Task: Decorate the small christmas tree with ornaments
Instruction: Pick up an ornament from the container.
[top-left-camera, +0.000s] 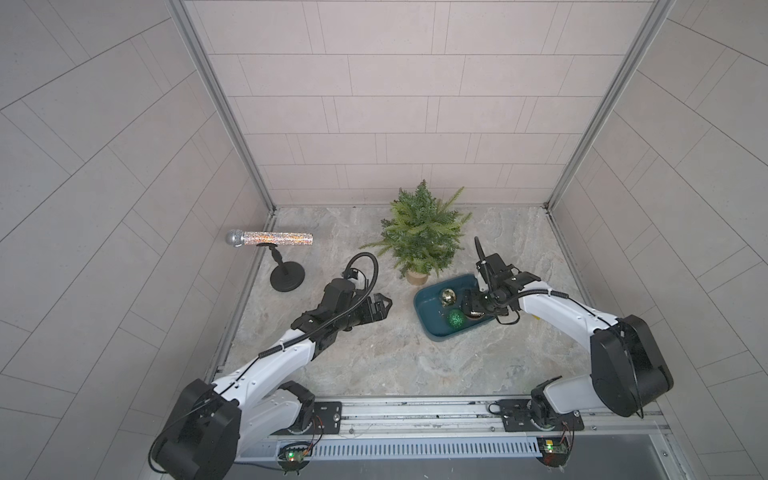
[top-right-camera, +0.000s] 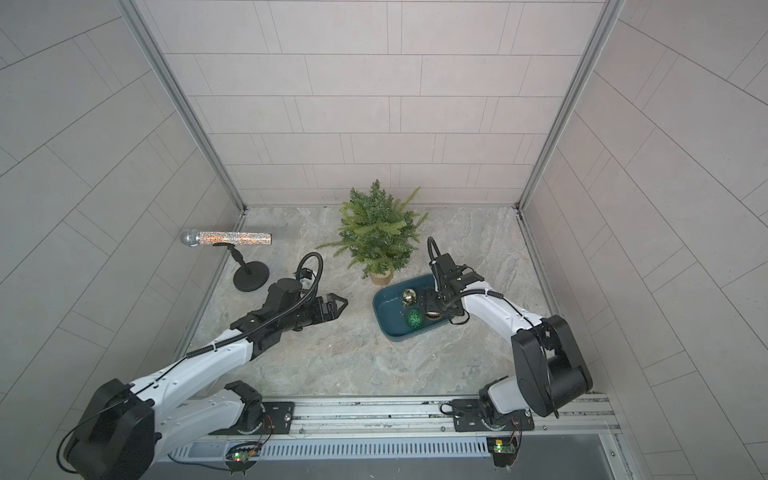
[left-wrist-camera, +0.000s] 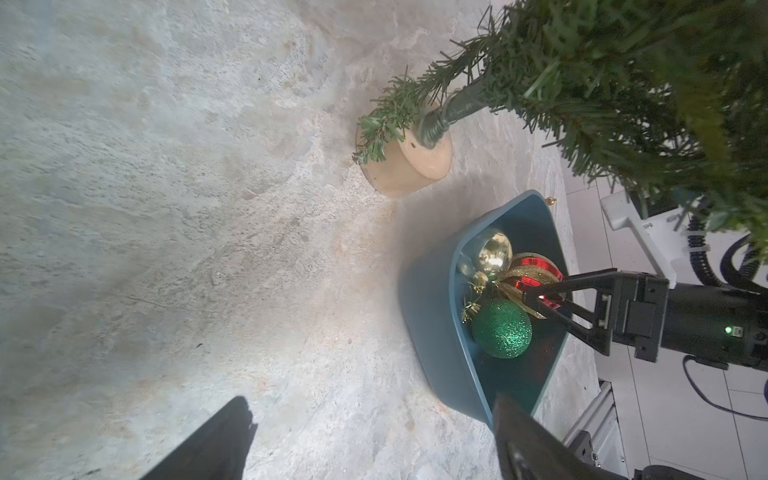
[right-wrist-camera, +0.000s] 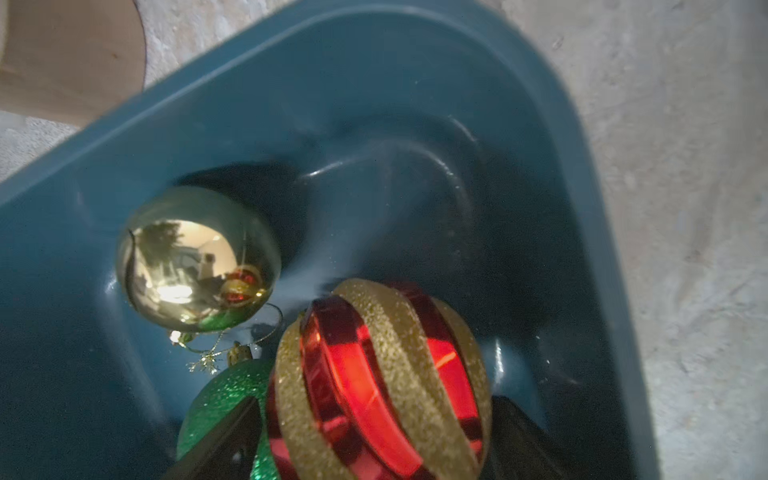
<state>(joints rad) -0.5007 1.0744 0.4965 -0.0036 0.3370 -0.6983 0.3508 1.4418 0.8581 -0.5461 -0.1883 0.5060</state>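
My right gripper reaches across the striped ball's body (right-wrist-camera: 380, 384). I should therefore raise the ball clear of the bin so that my left gripper can take the ball's string.
The small christmas tree (top-left-camera: 422, 232) (top-right-camera: 376, 232) stands upright on its tan base pot (left-wrist-camera: 403, 166) at the back middle; I see nothing hung on its branches. In front of it a teal bin (top-left-camera: 424, 299) holds three ornaments: a gold ball (right-wrist-camera: 195, 257), a glittery green ball (right-wrist-camera: 220, 399) and a red-and-gold striped ball (right-wrist-camera: 374, 382). My right gripper (right-wrist-camera: 374, 407) reaches down into the bin, open, one finger on each side of the striped ball. Left of the bin my left gripper (top-left-camera: 388, 305) hovers open and empty, pointing toward it.
A glittery silver microphone (top-left-camera: 270, 239) lies across a black stand (top-left-camera: 286, 278) at the back left. Tiled walls close the marble table on three sides. The arms' mounting rail (top-left-camera: 415, 409) runs along the front edge.
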